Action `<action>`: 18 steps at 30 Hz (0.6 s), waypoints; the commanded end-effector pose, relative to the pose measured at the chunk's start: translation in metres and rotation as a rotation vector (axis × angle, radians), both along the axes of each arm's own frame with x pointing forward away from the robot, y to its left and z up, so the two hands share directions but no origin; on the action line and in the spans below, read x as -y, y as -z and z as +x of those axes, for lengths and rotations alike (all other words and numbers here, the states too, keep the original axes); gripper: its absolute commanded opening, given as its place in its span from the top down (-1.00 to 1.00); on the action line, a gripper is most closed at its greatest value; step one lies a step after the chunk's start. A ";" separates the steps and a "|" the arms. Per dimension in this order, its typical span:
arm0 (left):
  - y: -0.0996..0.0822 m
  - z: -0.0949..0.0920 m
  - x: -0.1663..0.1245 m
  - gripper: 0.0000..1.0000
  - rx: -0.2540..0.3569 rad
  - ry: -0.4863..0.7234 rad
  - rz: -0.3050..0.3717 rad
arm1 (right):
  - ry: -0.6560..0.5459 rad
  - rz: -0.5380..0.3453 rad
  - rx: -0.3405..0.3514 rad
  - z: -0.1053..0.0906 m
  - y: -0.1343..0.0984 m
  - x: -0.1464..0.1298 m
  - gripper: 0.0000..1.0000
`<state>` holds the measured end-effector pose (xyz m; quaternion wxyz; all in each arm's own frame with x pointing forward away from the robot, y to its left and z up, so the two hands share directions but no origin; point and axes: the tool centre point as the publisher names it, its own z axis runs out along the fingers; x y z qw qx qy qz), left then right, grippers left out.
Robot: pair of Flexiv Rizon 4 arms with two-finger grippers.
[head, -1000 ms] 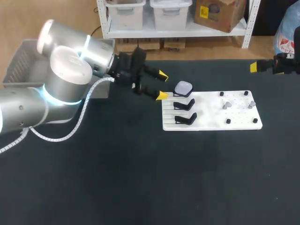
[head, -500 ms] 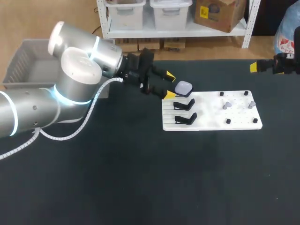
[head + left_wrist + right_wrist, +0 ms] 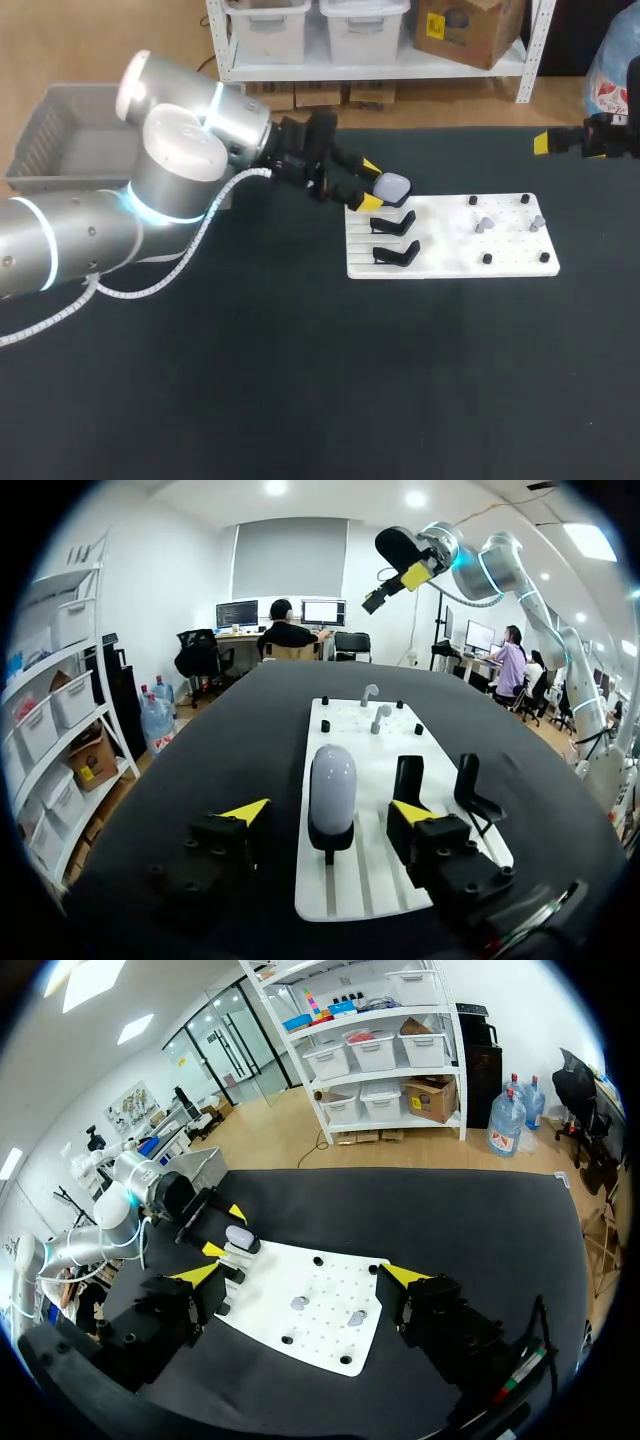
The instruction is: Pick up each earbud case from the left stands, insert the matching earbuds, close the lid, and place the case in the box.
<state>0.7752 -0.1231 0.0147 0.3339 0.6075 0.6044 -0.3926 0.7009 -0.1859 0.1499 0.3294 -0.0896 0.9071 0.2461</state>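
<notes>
The grey earbuds (image 3: 485,224) are lying out among the pegs, so the robot should expect the slots under the earbud case's lid (image 3: 392,187) to be empty when the robot opens it.
A pale lilac earbud case (image 3: 392,187) stands upright on the farthest of three black stands at the left end of the white board (image 3: 450,255). My left gripper (image 3: 368,185) is at that stand. In the left wrist view the case (image 3: 332,778) sits between the fingers of the left gripper (image 3: 328,812), which is open with a gap on each side. The two nearer stands (image 3: 393,222) (image 3: 396,252) are empty. Two small grey earbuds (image 3: 484,224) (image 3: 537,221) sit among black pegs on the board's right half. My right gripper (image 3: 300,1274) is open and empty, high beyond the board's far right corner.
A grey plastic box (image 3: 50,130) stands at the table's far left, behind my left arm. The white board (image 3: 320,1305) lies right of the middle. Dark table cloth stretches bare in front of the board.
My left arm has moved right along the table's back until its fingers straddle the case. Its fingers have narrowed somewhat. The right arm has not moved.
</notes>
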 end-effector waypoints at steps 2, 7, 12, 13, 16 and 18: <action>0.002 0.002 0.003 -0.42 -0.003 0.005 0.003 | -0.001 0.001 0.001 0.000 0.000 0.000 -1.00; 0.003 0.002 0.004 -0.30 -0.004 0.009 0.001 | -0.001 0.001 0.001 0.000 0.000 0.000 -1.00; 0.003 0.002 0.008 -0.26 -0.002 0.011 0.001 | -0.001 0.001 0.001 0.000 0.000 0.000 -1.00; 0.003 0.002 0.009 -0.26 -0.002 0.013 0.001 | -0.001 0.001 0.001 0.000 0.000 0.000 -1.00; 0.003 0.002 0.011 -0.24 -0.001 0.012 -0.001 | -0.001 0.001 0.001 0.000 0.000 0.000 -1.00; 0.002 0.003 0.012 -0.19 0.001 0.011 -0.003 | -0.001 0.001 0.001 0.000 0.000 0.000 -1.00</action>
